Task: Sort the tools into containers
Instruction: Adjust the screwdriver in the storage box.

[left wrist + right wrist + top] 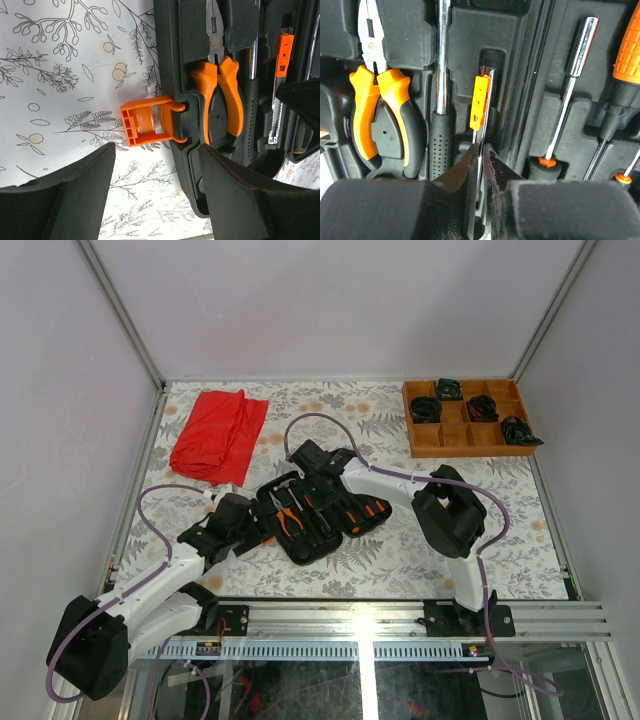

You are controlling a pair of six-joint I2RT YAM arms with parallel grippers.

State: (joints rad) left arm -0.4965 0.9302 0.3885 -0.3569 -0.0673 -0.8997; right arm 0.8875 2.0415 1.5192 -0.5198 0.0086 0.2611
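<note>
The utility knife [486,112] rests on its edge in the slot, so my right gripper should steady its lower end while my left gripper pushes the slider end [482,82] flat.
The black tool case [318,540] lies open mid-table with tools in its moulded slots. In the right wrist view I see the orange-and-black pliers [385,110], the hammer's shaft and black grip [441,100], a thin silver utility knife with an orange slider [481,102] and screwdrivers [570,90]. My right gripper [482,155] is shut on the knife's middle, in its slot. My left gripper [155,200] is open at the case's left edge. One finger is over the tablecloth, the other over the case rim [185,165], below the orange latch [147,121].
A red cloth [218,433] lies at the back left. An orange-brown wooden compartment tray [470,450] with black coiled bundles [425,410] stands at the back right. Frame rails border the floral tablecloth.
</note>
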